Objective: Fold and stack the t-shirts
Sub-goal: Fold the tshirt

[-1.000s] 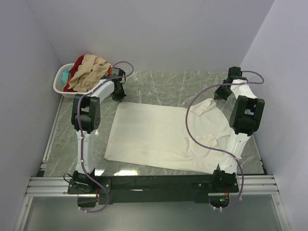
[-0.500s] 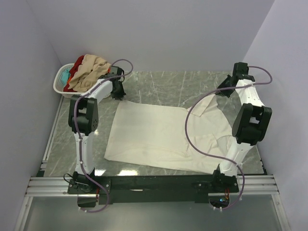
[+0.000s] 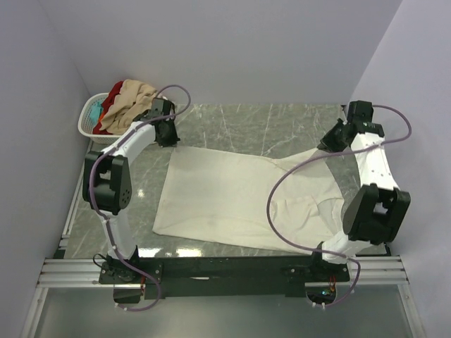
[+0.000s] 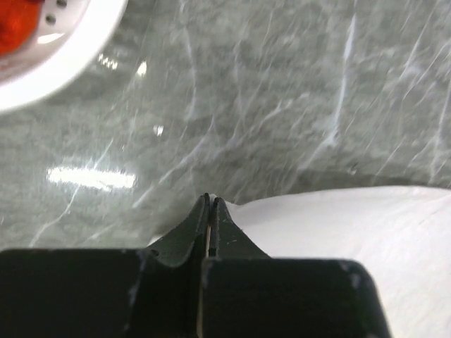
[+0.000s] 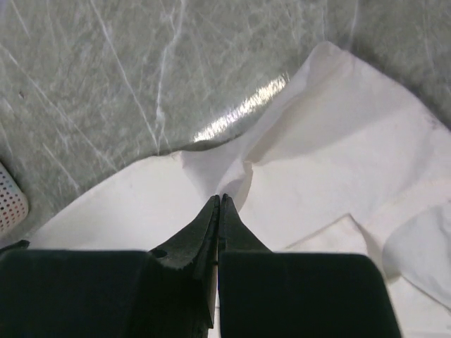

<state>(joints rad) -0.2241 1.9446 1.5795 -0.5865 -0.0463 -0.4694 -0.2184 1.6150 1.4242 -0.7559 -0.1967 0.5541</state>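
Note:
My grippers are holding both ends of the t-shirt's far edge (image 3: 239, 154), so my right gripper should now pull it closer until it rests along the t-shirt's flat middle (image 3: 243, 201).
A large cream-white t-shirt (image 3: 232, 201) lies spread across the marble table. My left gripper (image 3: 171, 143) is shut on its far left corner; in the left wrist view the closed tips (image 4: 211, 199) pinch the cloth edge (image 4: 338, 232). Over at the far right, my right gripper (image 3: 325, 146) is shut on a fold of the same shirt, lifted and drawn taut. The right wrist view shows the tips (image 5: 219, 197) pinching puckered white cloth (image 5: 331, 141). Tan (image 3: 130, 105) and red (image 3: 113, 98) t-shirts are heaped in the basket.
The white slotted laundry basket (image 3: 90, 116) stands in the far left corner against the walls; its rim (image 4: 63, 56) shows in the left wrist view and its side (image 5: 8, 201) in the right wrist view. Purple cables loop off both arms.
Both arms have swung outward, the left toward the basket and the right toward the right wall. The shirt's far edge is pulled wider and its right part drawn taut.

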